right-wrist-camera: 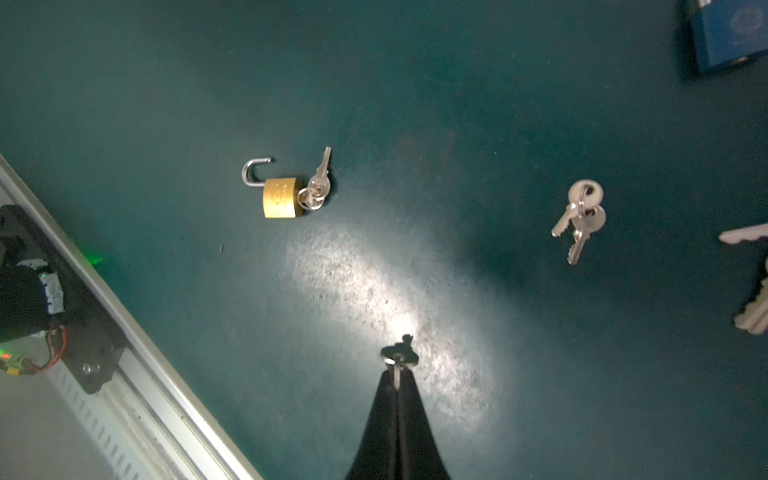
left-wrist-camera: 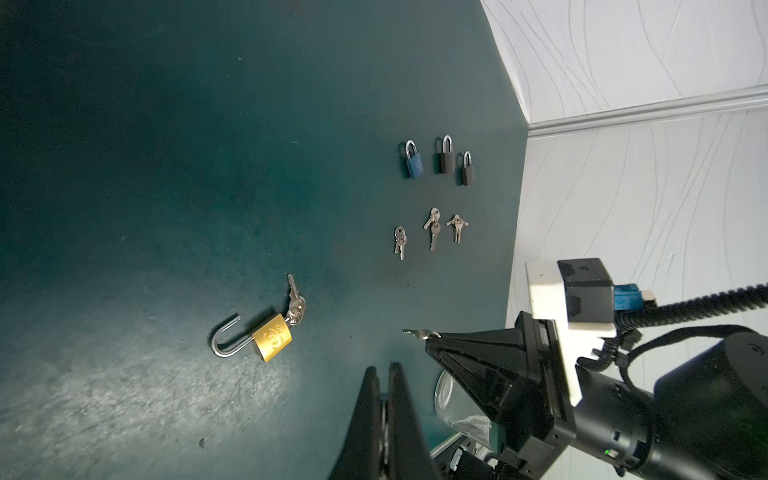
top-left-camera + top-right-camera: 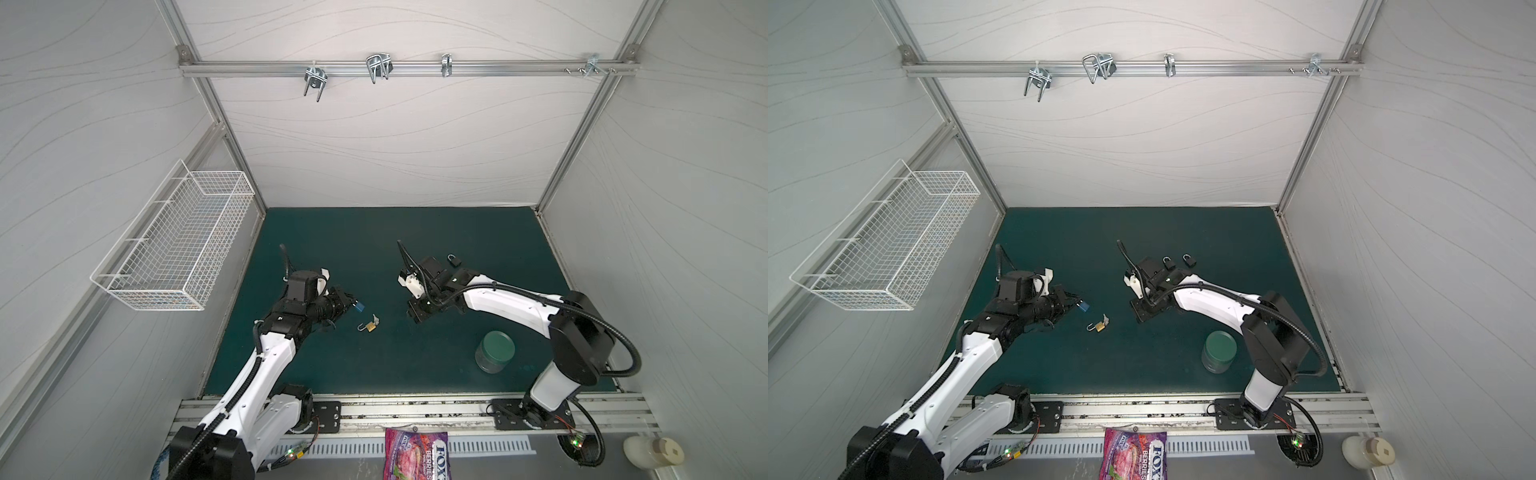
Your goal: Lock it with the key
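The green mat [image 3: 393, 302] is open under the silver key [image 1: 401, 353], clear of the brass padlock, so the right gripper should keep going down and let go of the key there.
In both top views my left gripper [image 3: 353, 302] [image 3: 1077, 303] is shut on a small blue padlock [image 3: 360, 307] [image 3: 1084, 306], held a little above the green mat. In the left wrist view its fingers [image 2: 376, 386] stand pressed together and hide almost all of that lock. My right gripper [image 3: 415, 316] [image 1: 398, 374] is shut on a small silver key [image 1: 398, 355] [image 2: 415, 332], held off the mat facing the left gripper. Between them lies a brass padlock [image 3: 370, 327] [image 2: 272, 337] [image 1: 280, 197], shackle open, with keys hanging from its underside.
Another blue padlock [image 2: 413, 160] and two black padlocks [image 2: 445, 154] lie near the back right, with three key sets [image 2: 433, 228] in front of them. A green-lidded jar [image 3: 494, 351] stands front right. A wire basket [image 3: 174, 249] hangs on the left wall.
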Controlling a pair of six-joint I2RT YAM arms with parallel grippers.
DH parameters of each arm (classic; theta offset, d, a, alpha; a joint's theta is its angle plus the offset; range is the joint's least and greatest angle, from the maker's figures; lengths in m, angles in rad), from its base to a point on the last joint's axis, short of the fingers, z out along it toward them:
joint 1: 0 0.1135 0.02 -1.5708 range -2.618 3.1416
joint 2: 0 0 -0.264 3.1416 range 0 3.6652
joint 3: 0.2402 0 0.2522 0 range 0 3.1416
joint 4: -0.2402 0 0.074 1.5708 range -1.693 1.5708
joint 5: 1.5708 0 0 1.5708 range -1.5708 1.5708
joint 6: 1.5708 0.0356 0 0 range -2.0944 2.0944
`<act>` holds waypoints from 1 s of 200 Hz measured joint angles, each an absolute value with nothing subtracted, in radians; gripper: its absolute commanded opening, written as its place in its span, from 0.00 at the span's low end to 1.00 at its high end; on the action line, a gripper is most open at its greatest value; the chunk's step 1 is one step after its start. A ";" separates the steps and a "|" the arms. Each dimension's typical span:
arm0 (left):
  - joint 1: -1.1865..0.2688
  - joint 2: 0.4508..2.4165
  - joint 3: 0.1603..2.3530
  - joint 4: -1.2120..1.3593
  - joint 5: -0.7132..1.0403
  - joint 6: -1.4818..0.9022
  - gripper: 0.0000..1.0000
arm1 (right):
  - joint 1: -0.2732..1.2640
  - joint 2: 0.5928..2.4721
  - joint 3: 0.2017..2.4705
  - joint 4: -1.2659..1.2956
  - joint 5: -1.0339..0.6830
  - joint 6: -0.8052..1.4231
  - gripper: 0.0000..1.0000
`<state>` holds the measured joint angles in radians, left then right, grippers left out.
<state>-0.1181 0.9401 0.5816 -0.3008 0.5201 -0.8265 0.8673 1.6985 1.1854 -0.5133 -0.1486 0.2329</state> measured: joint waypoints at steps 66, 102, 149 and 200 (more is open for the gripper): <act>-0.051 0.946 0.561 -0.245 0.598 -0.841 0.00 | 0.839 1.892 1.341 -0.507 -0.166 0.255 0.00; -0.048 0.957 0.561 -0.234 0.627 -0.841 0.00 | 0.830 1.945 1.372 -0.511 -0.171 0.266 0.00; -0.048 0.966 0.561 -0.234 0.646 -0.841 0.00 | 0.820 2.011 1.433 -0.525 -0.187 0.272 0.00; -0.048 0.966 0.561 -0.234 0.649 -0.841 0.00 | 0.815 2.045 1.470 -0.528 -0.196 0.274 0.12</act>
